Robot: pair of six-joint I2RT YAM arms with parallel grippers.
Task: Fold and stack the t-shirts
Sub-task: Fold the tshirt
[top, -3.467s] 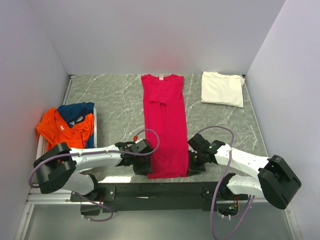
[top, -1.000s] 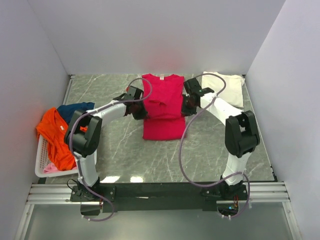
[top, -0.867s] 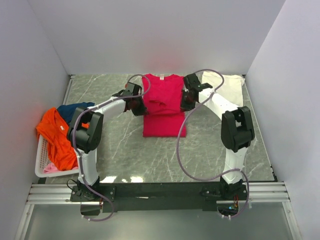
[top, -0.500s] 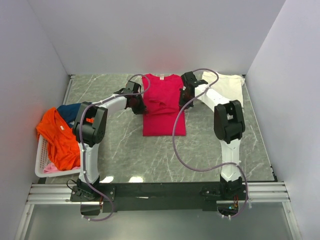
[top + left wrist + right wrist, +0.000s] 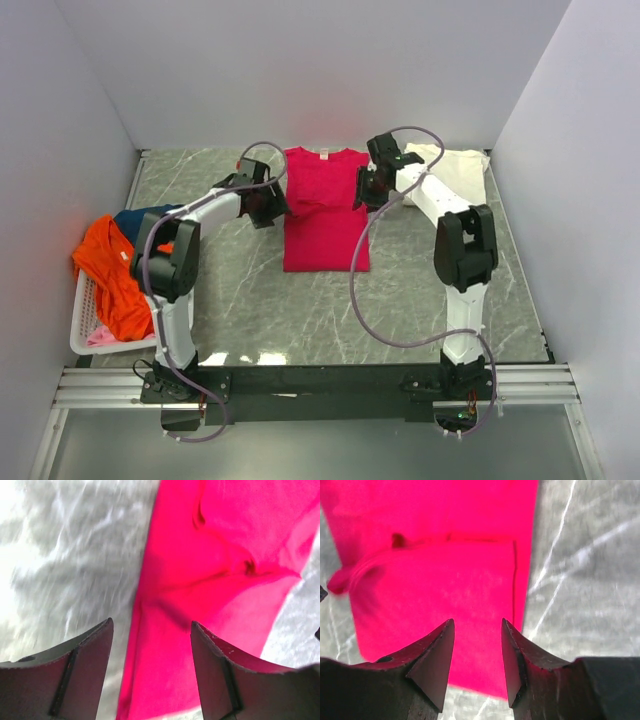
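Note:
The crimson-pink t-shirt's sides are straight and its near fold point(image 5: 327, 270) is flat. I should keep my right gripper moving toward the fold's free corner point(image 5: 367, 269) and close it there.
The crimson-pink t-shirt point(image 5: 325, 210) lies partly folded at the back middle of the table, white neck label at its far edge. It fills the left wrist view point(image 5: 210, 580) and the right wrist view point(image 5: 435, 570). My left gripper point(image 5: 268, 203) hovers at the shirt's left edge, open and empty point(image 5: 151, 625). My right gripper point(image 5: 366, 188) hovers at the shirt's right edge, open and empty point(image 5: 478, 622). A folded cream-white t-shirt point(image 5: 452, 172) lies at the back right. Orange point(image 5: 112, 275) and navy point(image 5: 140, 220) t-shirts and a bit of pale pink one point(image 5: 100, 336) sit in the basket.
A white slatted basket point(image 5: 82, 340) stands at the left edge of the grey marbled table point(image 5: 420, 290). White walls close the back and both sides. The right arm's cable loops over the table in front of the pink shirt.
Both grippers carried the pink shirt's near hem toward the back, folding it partway up the shirt. Since half a second ago they have let go and drawn slightly outward; the folded layer's corners are still raised, settling.

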